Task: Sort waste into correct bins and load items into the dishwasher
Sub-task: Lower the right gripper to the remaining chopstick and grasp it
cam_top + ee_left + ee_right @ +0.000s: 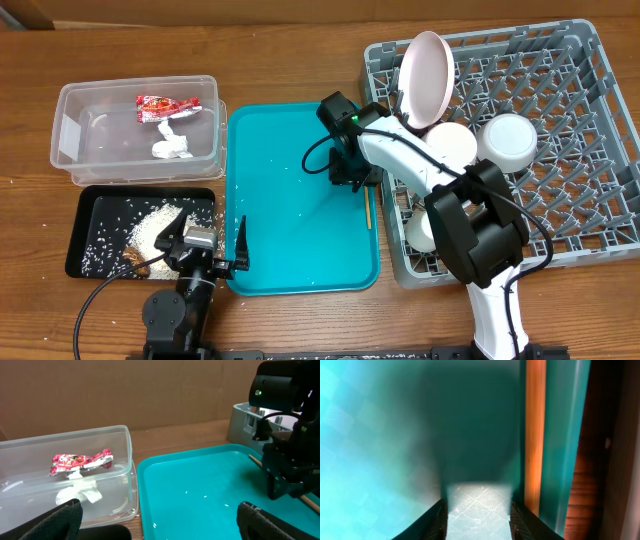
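Note:
My right gripper needs to move over and straddle the chopstick (367,208) before it closes, because the chopstick runs outside its fingers along the teal tray's rim (376,212).
One thin wooden chopstick (367,206) lies along the right rim of the teal tray (290,240). My right gripper (351,178) is open and low over the tray, just left of it. In the right wrist view the chopstick (535,435) runs just outside the right finger of that gripper (477,520). The grey dish rack (580,150) holds the pink plate (425,75), two bowls (452,143) (510,138) and a cup (421,230). The clear tub (70,150) holds the red sachet (166,105) and napkin (172,145). My left gripper (205,250) is open and empty.
The black tray (90,210) at front left holds rice and brown scraps. A few rice grains lie on the teal tray (200,490). The right arm (285,460) and the rack corner (245,420) show in the left wrist view, with the tub (125,470) to the left.

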Robot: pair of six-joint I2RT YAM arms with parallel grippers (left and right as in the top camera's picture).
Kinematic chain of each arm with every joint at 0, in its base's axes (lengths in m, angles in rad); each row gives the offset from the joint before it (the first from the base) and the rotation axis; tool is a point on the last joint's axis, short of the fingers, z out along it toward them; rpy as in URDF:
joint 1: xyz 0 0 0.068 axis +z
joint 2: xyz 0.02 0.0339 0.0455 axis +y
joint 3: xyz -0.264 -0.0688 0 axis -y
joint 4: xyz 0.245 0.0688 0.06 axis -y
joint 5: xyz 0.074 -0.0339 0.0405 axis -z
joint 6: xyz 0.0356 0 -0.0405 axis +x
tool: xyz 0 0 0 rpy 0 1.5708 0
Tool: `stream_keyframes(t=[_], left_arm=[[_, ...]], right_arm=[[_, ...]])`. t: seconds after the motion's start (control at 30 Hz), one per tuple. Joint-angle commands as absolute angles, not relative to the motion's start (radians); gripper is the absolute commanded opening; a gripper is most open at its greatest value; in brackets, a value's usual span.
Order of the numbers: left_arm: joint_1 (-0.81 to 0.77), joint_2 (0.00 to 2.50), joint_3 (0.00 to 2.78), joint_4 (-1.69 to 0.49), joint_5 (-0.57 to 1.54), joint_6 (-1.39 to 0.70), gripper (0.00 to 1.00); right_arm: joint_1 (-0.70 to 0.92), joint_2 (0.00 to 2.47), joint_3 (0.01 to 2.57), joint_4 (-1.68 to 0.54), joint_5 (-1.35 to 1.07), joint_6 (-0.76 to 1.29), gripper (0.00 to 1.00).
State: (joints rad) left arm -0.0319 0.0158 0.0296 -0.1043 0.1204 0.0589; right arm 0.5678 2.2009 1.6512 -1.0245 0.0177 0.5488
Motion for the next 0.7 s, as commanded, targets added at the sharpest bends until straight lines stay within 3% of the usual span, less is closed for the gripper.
stream_keyframes(t=[0.0,0.17,0.3,0.4,0.67], left_arm=[[-0.026,0.006,0.022,-0.101,0.123,0.067,1.00],[-0.026,0.006,0.022,-0.101,0.123,0.067,1.00],[-0.026,0.006,0.022,-0.101,0.123,0.067,1.00],[-0.026,0.006,0.022,-0.101,0.123,0.067,1.00],[-0.026,0.006,0.022,-0.101,0.123,0.068,1.00]], right_arm=[[0.554,2.246,1.635,-1.029,-0.023,0.548,0.41],[0.565,2.232,1.664,-1.036,-0.049,0.477,0.31],[0.586,2.182,1.711,-1.056,0.076,0.453,0.32],[0.591,2.158,1.715,-1.053,0.157,0.412,0.38],[0.579,2.209,1.677,-1.038,0.192,0.384,0.38]])
